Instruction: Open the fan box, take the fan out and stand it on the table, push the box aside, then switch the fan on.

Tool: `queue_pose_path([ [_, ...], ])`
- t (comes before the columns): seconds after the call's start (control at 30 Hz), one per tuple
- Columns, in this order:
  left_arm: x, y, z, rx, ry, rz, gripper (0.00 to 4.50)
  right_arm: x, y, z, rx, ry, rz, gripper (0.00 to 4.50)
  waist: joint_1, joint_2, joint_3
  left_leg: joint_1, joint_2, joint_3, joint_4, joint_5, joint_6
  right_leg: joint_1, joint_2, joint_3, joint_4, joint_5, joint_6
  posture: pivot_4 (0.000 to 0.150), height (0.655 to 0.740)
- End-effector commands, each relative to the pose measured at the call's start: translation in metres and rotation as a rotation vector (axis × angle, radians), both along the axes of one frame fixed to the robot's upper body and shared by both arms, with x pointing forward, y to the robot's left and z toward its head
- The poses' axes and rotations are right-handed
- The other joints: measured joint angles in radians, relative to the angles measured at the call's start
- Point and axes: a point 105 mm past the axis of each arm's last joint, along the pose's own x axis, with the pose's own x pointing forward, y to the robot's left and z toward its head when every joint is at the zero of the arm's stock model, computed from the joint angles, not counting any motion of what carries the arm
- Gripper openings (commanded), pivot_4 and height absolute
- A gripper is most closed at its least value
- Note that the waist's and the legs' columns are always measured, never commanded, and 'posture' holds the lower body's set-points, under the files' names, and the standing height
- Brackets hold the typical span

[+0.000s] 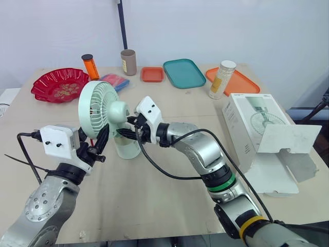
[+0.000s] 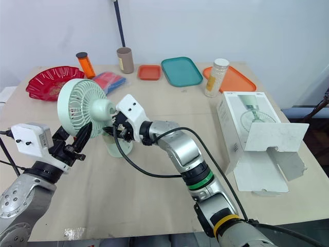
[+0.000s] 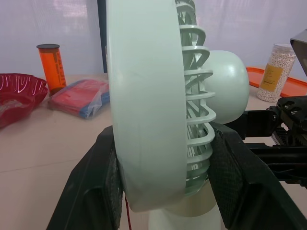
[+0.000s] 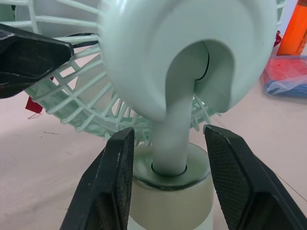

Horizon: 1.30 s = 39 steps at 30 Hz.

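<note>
A red tip [image 4: 33,106] pokes out below the fan's cage, so a red ribbon will dangle and follow along when I move the fan.
The pale green fan [image 1: 101,107] stands upright on its round base [image 1: 126,147] at the table's centre-left. My left gripper [image 1: 101,142] is shut on the lower part of the fan's cage [image 3: 144,120], one finger on the front rim and one on the back grille. My right gripper [image 4: 168,130] reaches in from the right, open, with its fingers [image 4: 108,187] on either side of the fan's neck [image 4: 171,139], just above the base. The white fan box [image 1: 250,126] lies at the table's right edge, its flap [image 1: 288,139] hanging open.
Along the back of the table stand a red bowl [image 1: 59,85], an orange bottle [image 1: 90,66], a blue and red packet [image 1: 115,81], a brown cup [image 1: 128,62], a small orange tray [image 1: 152,74], a teal tray [image 1: 184,73], a bead jar [image 1: 222,78] and an orange tray [image 1: 239,82].
</note>
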Motion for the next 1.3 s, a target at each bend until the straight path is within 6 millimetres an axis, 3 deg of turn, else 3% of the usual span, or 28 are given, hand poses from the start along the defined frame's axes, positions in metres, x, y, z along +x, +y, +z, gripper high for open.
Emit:
queue_pose_path([
  [0.03, -0.0097, -0.0071, 0.0199, 0.01, -0.096, -0.022, 1.91, -0.0024, 0.0034, 0.0149, 0.041, -0.039, 0.014, 2.33, 0.0, 0.0, 0.0, 0.0, 0.0, 0.0, 0.0, 0.0, 0.0, 0.0, 0.0, 0.0, 0.0, 0.0, 0.0, 0.15, 0.74],
  [0.23, -0.0096, -0.007, 0.02, 0.01, -0.096, -0.02, 1.91, -0.0033, 0.0042, 0.0145, 0.043, -0.032, 0.017, 2.33, 0.0, 0.0, 0.0, 0.0, 0.0, 0.0, 0.0, 0.0, 0.0, 0.0, 0.0, 0.0, 0.0, 0.0, 0.0, 0.15, 0.74],
  [0.33, -0.0095, -0.007, 0.02, 0.01, -0.097, -0.02, 1.91, -0.0036, 0.0049, 0.0139, 0.045, -0.027, 0.016, 1.46, 0.0, 0.0, 0.0, 0.0, 0.0, 0.0, 0.0, 0.0, 0.0, 0.0, 0.0, 0.0, 0.0, 0.0, 0.0, 0.15, 0.74],
  [0.4, -0.0093, -0.0072, 0.0201, 0.009, -0.097, -0.02, 1.91, -0.0036, 0.005, 0.0136, 0.045, -0.024, 0.016, 0.51, 0.0, 0.0, 0.0, 0.0, 0.0, 0.0, 0.0, 0.0, 0.0, 0.0, 0.0, 0.0, 0.0, 0.0, 0.0, 0.15, 0.74],
  [0.43, -0.0093, -0.0073, 0.02, 0.009, -0.098, -0.02, 1.91, -0.0037, 0.0053, 0.0133, 0.044, -0.024, 0.015, 0.34, 0.0, 0.0, 0.0, 0.0, 0.0, 0.0, 0.0, 0.0, 0.0, 0.0, 0.0, 0.0, 0.0, 0.0, 0.0, 0.15, 0.74],
  [1.13, -0.0101, -0.0049, 0.0202, 0.014, -0.102, -0.01, 1.91, -0.0038, 0.0054, 0.0123, 0.038, -0.022, 0.013, 0.29, 0.0, 0.0, 0.0, 0.0, 0.0, 0.0, 0.0, 0.0, 0.0, 0.0, 0.0, 0.0, 0.0, 0.0, 0.0, 0.15, 0.74],
  [1.2, -0.0107, -0.0028, 0.0211, 0.018, -0.106, -0.008, 2.99, -0.0036, 0.0053, 0.0119, 0.037, -0.022, 0.014, 0.29, 0.0, 0.0, 0.0, 0.0, 0.0, 0.0, 0.0, 0.0, 0.0, 0.0, 0.0, 0.0, 0.0, 0.0, 0.0, 0.15, 0.74],
  [1.3, -0.0125, 0.0011, 0.0218, 0.029, -0.107, -0.006, 3.86, -0.0029, 0.0048, 0.0117, 0.035, -0.022, 0.014, 0.29, 0.0, 0.0, 0.0, 0.0, 0.0, 0.0, 0.0, 0.0, 0.0, 0.0, 0.0, 0.0, 0.0, 0.0, 0.0, 0.15, 0.74],
])
